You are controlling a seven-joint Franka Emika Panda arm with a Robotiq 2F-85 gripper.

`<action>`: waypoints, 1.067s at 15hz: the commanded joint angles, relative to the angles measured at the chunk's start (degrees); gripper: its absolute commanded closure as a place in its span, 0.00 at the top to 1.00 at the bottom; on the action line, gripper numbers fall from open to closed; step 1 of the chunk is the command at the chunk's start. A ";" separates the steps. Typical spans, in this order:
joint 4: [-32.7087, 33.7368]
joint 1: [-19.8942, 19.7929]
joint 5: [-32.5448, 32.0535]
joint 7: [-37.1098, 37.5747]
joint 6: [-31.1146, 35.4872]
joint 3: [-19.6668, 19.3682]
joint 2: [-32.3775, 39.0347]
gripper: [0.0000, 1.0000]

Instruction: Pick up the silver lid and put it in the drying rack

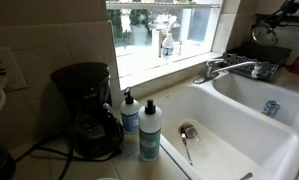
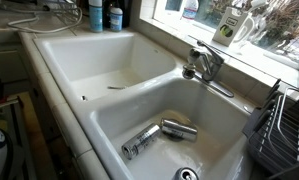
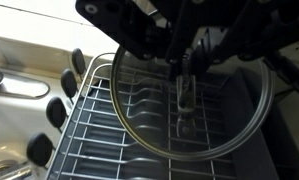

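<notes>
My gripper needs to tilt the silver lid (image 3: 154, 112) upright before lowering it into the rack (image 3: 97, 138), because the lid slants face-down over the drying rack's wires.
In the wrist view my gripper (image 3: 186, 90) comes in from the top and is shut on the knob of the silver-rimmed round lid (image 3: 154, 122). The lid hangs tilted just above the dark wire drying rack (image 3: 97, 140). The lid does not touch the wires. In an exterior view the arm is at the top right, with the lid (image 1: 264, 34) as a faint ring over the rack (image 1: 274, 56). The rack (image 2: 286, 120) also shows at the right edge of an exterior view, where the gripper is out of view.
The white double sink (image 2: 89, 60) lies beside the rack, with the chrome faucet (image 2: 204, 65) behind it. Two metal cans (image 2: 159, 135) lie in the near basin, and a third stands there. A spoon (image 1: 186, 140), two soap bottles (image 1: 149, 130) and a black coffee maker (image 1: 89, 105) are at the other end.
</notes>
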 commanded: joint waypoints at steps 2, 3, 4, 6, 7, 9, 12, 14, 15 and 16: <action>-13.13 3.33 0.24 1.35 9.33 0.33 -7.54 0.05; -14.99 3.69 0.26 1.02 10.20 0.33 -8.32 0.05; -17.06 3.76 0.69 0.14 11.49 0.47 -8.90 0.05; -20.01 3.15 2.41 -1.00 12.87 0.83 -9.40 0.05; -21.06 2.50 3.95 -2.08 13.04 1.13 -9.45 0.05; -21.45 0.12 7.56 -5.04 12.83 2.92 -8.59 0.05; -19.91 -1.62 11.94 -10.86 11.47 4.10 -6.87 0.05; -18.27 -2.37 13.91 -13.34 10.78 4.78 -5.77 0.05; -17.40 -2.56 14.73 -13.88 10.18 5.13 -5.35 0.05; -16.80 -2.47 14.48 -12.92 8.81 5.12 -5.12 0.05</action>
